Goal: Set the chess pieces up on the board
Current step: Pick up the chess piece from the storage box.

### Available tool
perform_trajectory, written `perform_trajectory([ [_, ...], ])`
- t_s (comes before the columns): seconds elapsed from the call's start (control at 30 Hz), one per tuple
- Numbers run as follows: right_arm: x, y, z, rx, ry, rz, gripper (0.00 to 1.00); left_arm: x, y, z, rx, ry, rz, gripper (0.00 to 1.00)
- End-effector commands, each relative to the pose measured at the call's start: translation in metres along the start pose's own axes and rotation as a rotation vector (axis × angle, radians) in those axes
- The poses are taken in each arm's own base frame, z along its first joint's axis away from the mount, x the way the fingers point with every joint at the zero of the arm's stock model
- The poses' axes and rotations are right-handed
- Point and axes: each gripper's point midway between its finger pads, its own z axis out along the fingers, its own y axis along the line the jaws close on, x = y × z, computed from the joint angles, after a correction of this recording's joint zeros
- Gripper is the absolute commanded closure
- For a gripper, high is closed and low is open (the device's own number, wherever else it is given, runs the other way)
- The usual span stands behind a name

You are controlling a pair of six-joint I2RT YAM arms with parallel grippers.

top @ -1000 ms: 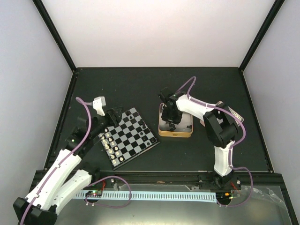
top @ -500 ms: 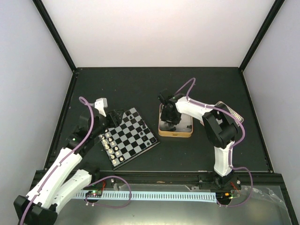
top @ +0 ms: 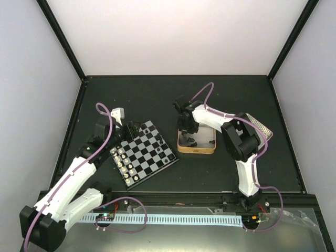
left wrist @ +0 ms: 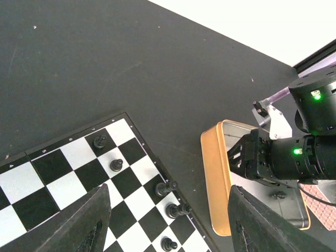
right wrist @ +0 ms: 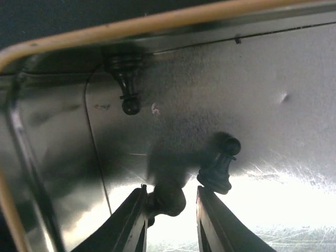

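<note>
The black piece is at a slant across my right gripper's fingers with its narrow end under one finger, so I should open the fingers, turn them and grip its thick base.
The board lies left of centre, with black chess pieces along its tin-side edge and cream ones along the opposite edge. My left gripper hovers open over the board's far corner, nothing between its fingers. My right gripper reaches down into the gold-rimmed tin. Its narrowed jaws flank a black piece that touches the left finger, and a gap shows at the right finger. A black pawn and another black piece lie on the tin floor.
The tin's gold rim stands just right of the board. A patterned flat plate lies under the right arm's elbow. Dark frame posts and pale walls bound the black tabletop.
My right gripper moved toward the tin's far-left part, and its jaws narrowed around a black piece. The left arm shifted slightly to the right and farther from its base, its jaws unchanged.
</note>
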Motion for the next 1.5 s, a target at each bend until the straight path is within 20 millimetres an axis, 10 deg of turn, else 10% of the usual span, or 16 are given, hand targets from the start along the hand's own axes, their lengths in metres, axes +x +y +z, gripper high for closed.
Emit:
perform_trajectory([
  [0.0,-0.003,-0.003,0.003,0.034,-0.016,-0.041,0.73,-0.021,-0.012,-0.002,0.029,-0.048,0.018,0.37],
  [0.3,-0.001,-0.003,0.012,0.057,0.013,-0.074,0.72,-0.018,-0.010,0.004,0.029,-0.029,0.018,0.38],
  [0.6,0.008,0.005,0.016,-0.017,0.039,0.000,0.93,-0.018,-0.010,-0.002,0.036,-0.039,0.036,0.37],
  [1.47,0.014,0.013,-0.004,-0.088,0.037,0.043,0.65,-0.007,-0.005,-0.002,0.040,-0.033,0.030,0.36],
])
